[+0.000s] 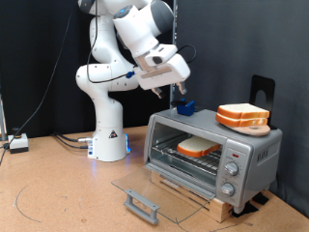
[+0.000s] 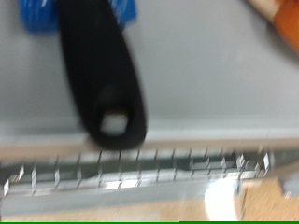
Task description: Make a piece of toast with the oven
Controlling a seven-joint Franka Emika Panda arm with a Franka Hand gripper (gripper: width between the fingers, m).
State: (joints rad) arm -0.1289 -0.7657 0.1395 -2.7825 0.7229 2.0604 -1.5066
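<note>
The robot's gripper hangs above the oven's top while the glass door (image 1: pixel 166 196) lies folded down, so the gripper should move back, turn and come in low beside the grey bar handle (image 1: pixel 142 207).
The oven (image 1: pixel 253 155) stands at the exterior view's right with its glass door (image 1: pixel 154 184) folded down flat and its grey bar handle (image 1: pixel 142 205) in front. One piece of toast (image 1: pixel 197 148) lies on the wire rack inside. Two more slices (image 1: pixel 243 117) are stacked on the oven's top. My gripper (image 1: pixel 178 94) hangs empty above the top's left end, beside a small blue block (image 1: pixel 185 107). In the wrist view a utensil's black handle with a hole in its end reaches over the grey oven top (image 2: pixel 206 75), with the wire rack (image 2: pixel 140 170) beyond its edge.
The oven rests on a wooden board (image 1: pixel 208 198) on a brown table (image 1: pixel 58 193). The robot's white base (image 1: pixel 109 135) stands at the exterior view's left, with cables (image 1: pixel 68 141) on the table and a black curtain behind. A black stand (image 1: pixel 262 92) rises behind the oven.
</note>
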